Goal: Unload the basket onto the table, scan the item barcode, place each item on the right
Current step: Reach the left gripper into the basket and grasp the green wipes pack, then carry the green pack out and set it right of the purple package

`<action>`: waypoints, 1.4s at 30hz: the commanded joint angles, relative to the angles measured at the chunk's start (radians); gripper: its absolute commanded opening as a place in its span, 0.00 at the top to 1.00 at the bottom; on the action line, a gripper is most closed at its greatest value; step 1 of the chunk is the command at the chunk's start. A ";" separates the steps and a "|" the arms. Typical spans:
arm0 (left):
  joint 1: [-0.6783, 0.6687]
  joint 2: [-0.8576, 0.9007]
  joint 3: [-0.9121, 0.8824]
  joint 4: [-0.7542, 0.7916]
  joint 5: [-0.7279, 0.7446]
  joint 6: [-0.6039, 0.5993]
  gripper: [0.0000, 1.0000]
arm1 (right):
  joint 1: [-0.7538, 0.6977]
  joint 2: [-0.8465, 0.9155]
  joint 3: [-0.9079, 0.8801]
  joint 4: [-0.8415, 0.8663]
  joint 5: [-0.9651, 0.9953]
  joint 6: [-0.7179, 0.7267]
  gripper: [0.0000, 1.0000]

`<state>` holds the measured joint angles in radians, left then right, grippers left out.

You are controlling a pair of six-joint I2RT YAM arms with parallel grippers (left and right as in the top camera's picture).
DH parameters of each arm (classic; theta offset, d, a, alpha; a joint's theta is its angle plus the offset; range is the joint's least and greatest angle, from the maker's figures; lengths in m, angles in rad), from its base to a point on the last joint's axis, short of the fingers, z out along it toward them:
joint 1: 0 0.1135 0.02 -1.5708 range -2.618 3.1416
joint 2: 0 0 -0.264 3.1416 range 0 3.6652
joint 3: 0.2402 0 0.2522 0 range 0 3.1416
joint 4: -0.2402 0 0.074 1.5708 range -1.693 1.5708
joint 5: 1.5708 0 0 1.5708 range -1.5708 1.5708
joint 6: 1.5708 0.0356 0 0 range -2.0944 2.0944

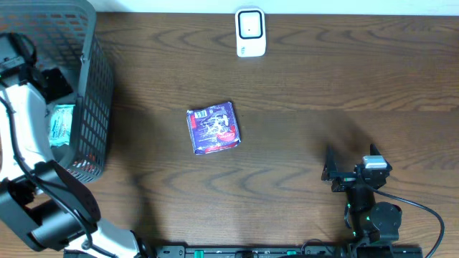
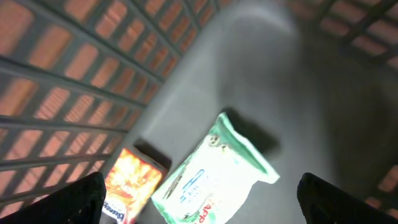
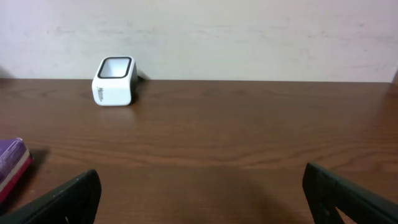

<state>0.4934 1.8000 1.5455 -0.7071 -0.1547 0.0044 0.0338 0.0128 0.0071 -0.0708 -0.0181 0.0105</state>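
I can fit the green-and-white packet (image 1: 61, 125) between my open fingers, so I keep lowering my left gripper until the fingers are on either side of it (image 2: 241, 196), and then close it.
A purple packet (image 1: 213, 127) lies flat in the middle of the wooden table, and its edge shows at the left of the right wrist view (image 3: 12, 165). The white barcode scanner (image 1: 250, 32) stands at the table's far edge (image 3: 114, 81). My left gripper (image 1: 56, 89) is inside the grey basket (image 1: 93, 86), open (image 2: 202, 198), just above a green-and-white packet (image 2: 214, 174) that lies on the basket floor. My right gripper (image 1: 344, 174) hovers low over the table at the near right, open and empty (image 3: 202, 199).
An orange box (image 2: 130, 183) lies beside the green-and-white packet in the basket, against the mesh wall (image 2: 74, 62). A pale wall rises behind the scanner. The left arm bends over the basket's near rim.
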 commanded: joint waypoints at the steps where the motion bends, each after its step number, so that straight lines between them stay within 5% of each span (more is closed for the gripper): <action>1: 0.024 0.026 -0.015 -0.010 0.113 0.025 0.01 | -0.004 -0.004 -0.002 -0.004 0.006 0.003 0.01; 21: 0.027 0.328 -0.074 0.022 0.073 0.171 0.01 | -0.004 -0.004 -0.002 -0.004 0.006 0.003 0.01; 23: 0.027 0.348 -0.074 0.023 0.072 0.171 0.24 | -0.004 -0.004 -0.002 -0.004 0.006 0.003 0.01; 26: 0.027 0.357 -0.074 0.015 0.072 0.171 0.86 | -0.004 -0.004 -0.002 -0.004 0.006 0.003 0.01; 27: 0.027 0.355 -0.074 0.015 0.072 0.171 0.93 | -0.004 -0.004 -0.002 -0.004 0.006 0.003 0.01; 35: 0.027 0.174 -0.011 -0.034 0.072 0.091 0.93 | -0.004 -0.004 -0.002 -0.004 0.006 0.003 0.01; 42: 0.027 -0.215 0.027 0.055 0.179 -0.251 0.93 | -0.004 -0.004 -0.002 -0.004 0.006 0.003 0.01</action>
<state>0.5163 1.7905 1.5162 -0.6811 -0.0467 -0.0368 0.0338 0.0128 0.0071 -0.0711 -0.0181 0.0105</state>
